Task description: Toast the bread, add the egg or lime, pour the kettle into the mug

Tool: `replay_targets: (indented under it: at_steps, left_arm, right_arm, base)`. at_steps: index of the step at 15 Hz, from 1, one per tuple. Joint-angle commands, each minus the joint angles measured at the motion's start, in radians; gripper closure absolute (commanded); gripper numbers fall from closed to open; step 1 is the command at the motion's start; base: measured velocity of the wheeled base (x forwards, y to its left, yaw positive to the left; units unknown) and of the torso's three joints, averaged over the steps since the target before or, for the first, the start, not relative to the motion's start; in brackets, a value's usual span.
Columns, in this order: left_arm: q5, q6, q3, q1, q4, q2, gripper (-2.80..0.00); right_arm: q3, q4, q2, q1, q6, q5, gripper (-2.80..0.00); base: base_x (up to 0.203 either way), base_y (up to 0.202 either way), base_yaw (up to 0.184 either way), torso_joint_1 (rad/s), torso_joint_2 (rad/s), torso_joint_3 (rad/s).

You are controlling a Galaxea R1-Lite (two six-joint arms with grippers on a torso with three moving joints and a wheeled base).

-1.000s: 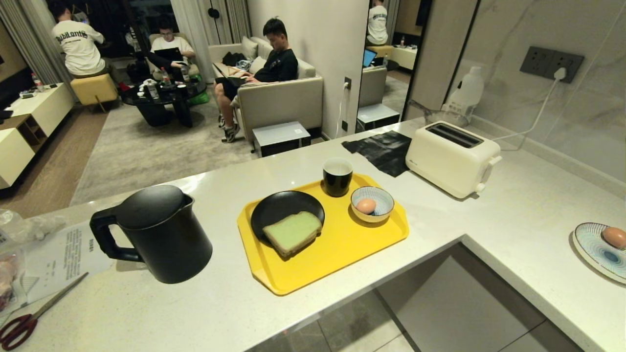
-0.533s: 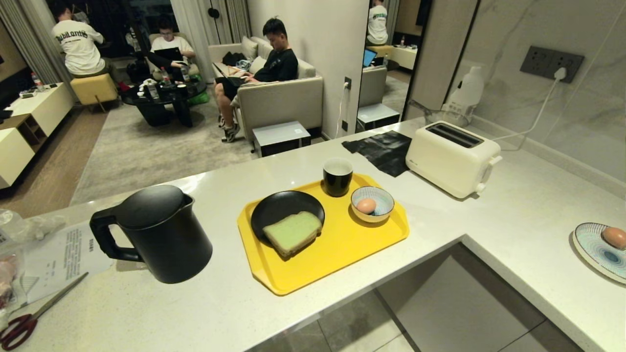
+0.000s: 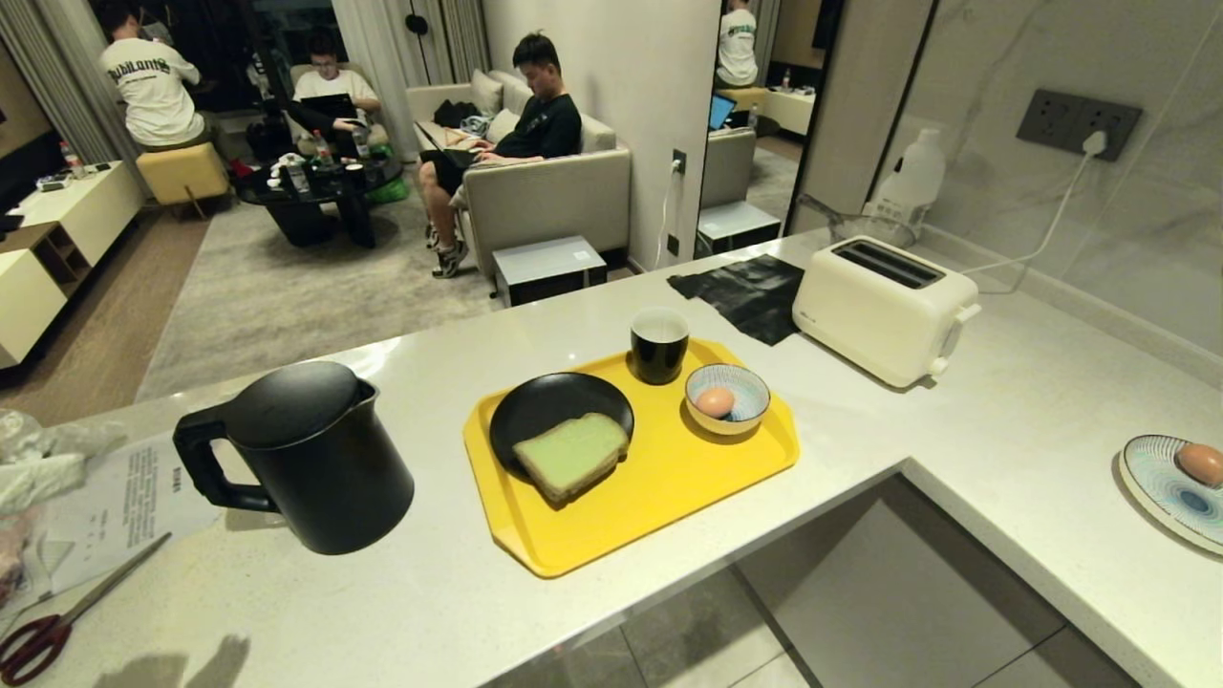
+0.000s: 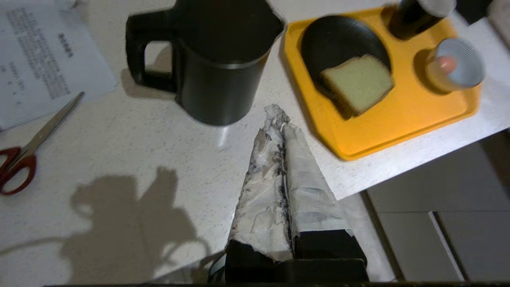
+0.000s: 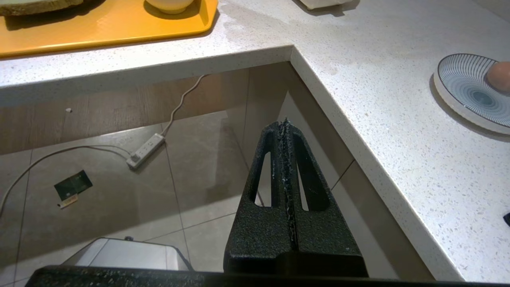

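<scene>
The kettle's handle [image 3: 204, 463] points away from the tray, and my left gripper is hovering closed, pointed between the kettle and the tray. So next I swing it across by the scissors [image 3: 71, 617] and open it for the kettle's handle.
The bread [image 3: 571, 455], pale green with a brown crust, lies on a black plate [image 3: 545, 401] on the yellow tray [image 3: 669, 487]. Behind it on the tray stand the black mug [image 3: 659, 344] and a striped bowl holding the egg [image 3: 715, 401]. The black kettle [image 3: 306, 459] stands left of the tray, handle to the left. My left gripper [image 4: 277, 115], wrapped in white tape, hovers shut and empty over the counter's front, pointing toward the gap between the kettle [image 4: 219, 59] and the tray [image 4: 398, 119]. My right gripper [image 5: 285, 123] hangs shut over the open gap in front of the counter's inner corner. No lime is in view.
A cream toaster [image 3: 884, 306] stands right of the tray, plugged into the wall, with a black cloth [image 3: 750, 291] beside it. A striped plate [image 3: 1161, 492] with another egg sits far right. Scissors [image 3: 43, 635] and a printed sheet [image 3: 134, 497] lie left. People sit beyond the counter.
A shadow of my left arm has appeared on the counter's front left edge. The kettle, tray, bread, mug and egg have not moved.
</scene>
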Motion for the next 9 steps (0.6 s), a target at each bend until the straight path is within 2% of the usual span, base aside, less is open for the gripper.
replay_targets:
  at_steps: [1, 3, 5, 7, 9]
  left_arm:
    - [-0.224, 0.048, -0.046, 0.175, -0.016, 0.046, 0.0]
    - [-0.45, 0.214, -0.054, 0.437, -0.066, 0.047, 0.0]
    - [-0.624, 0.331, -0.056, 0.669, -0.161, 0.045, 0.0]
    - [-0.734, 0.41, -0.029, 0.825, -0.292, 0.015, 0.0]
    - [-0.764, 0.466, 0.062, 0.885, -0.338, -0.045, 0.0]
  right_arm:
    - [0.0, 0.001, 0.001, 0.0, -0.001, 0.001, 0.0]
    - [0.0, 0.001, 0.001, 0.0, -0.001, 0.001, 0.0]
    - [0.0, 0.001, 0.001, 0.0, -0.001, 0.001, 0.0]
    - [0.0, 0.001, 0.001, 0.0, -0.001, 0.001, 0.0]
    - [0.0, 0.001, 0.001, 0.0, -0.001, 0.001, 0.0]
  base:
    - [0.0, 0.0, 0.0, 0.0, 0.0, 0.0]
    - [0.0, 0.0, 0.0, 0.0, 0.0, 0.0]
    - [0.0, 0.0, 0.0, 0.0, 0.0, 0.0]
    - [0.0, 0.0, 0.0, 0.0, 0.0, 0.0]
    - [0.0, 0.0, 0.0, 0.0, 0.0, 0.0]
